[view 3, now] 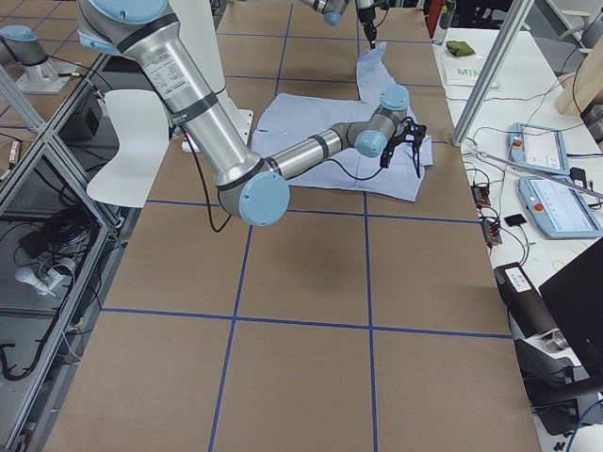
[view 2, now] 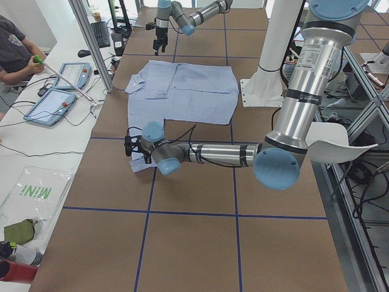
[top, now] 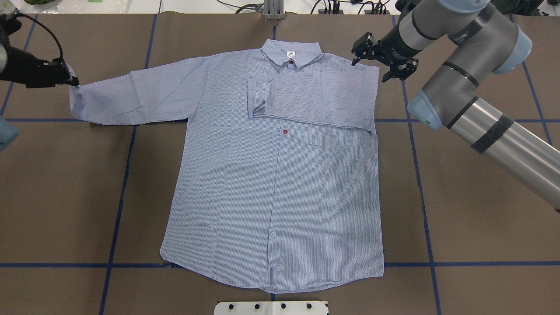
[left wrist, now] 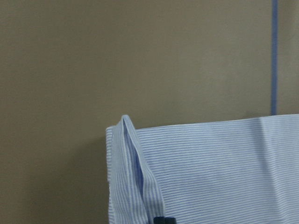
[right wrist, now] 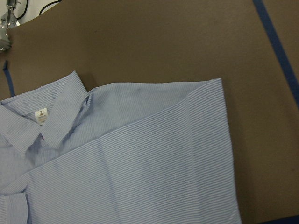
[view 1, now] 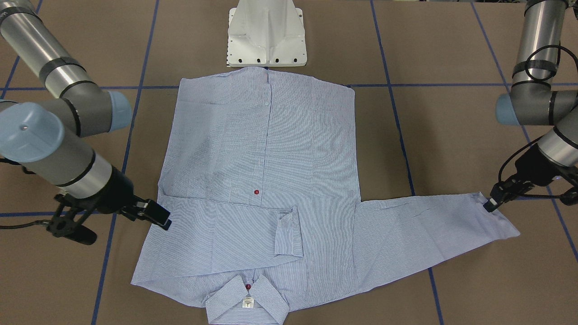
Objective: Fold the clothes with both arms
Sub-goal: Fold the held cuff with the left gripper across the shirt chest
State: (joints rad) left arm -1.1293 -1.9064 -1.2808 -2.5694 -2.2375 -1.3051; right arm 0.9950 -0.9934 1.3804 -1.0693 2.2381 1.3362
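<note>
The folded sleeve (view 1: 238, 235) is lying flat, and my left gripper is holding the cuff. I should go on carrying the cuff across the chest until it gets to the opposite armpit (view 1: 176, 190).
The striped blue-and-white shirt (top: 271, 183) lies flat, front up, on the brown table, with its collar (top: 291, 54) at the far edge. One sleeve (top: 315, 98) is folded across the chest. The other sleeve (top: 140, 94) stretches out to the left. My left gripper (top: 72, 81) is shut on that sleeve's cuff (left wrist: 140, 177); it also shows in the front-facing view (view 1: 490, 205). My right gripper (top: 384, 59) is open and empty, just above the shirt's shoulder by the folded sleeve; the front-facing view shows it too (view 1: 156, 215).
The white pedestal base (view 1: 266, 36) stands at the shirt's hem. Blue tape lines (top: 118, 197) grid the brown table. A side bench with tablets (view 2: 61, 91) and a seated person (view 2: 12, 48) lies beyond the far edge.
</note>
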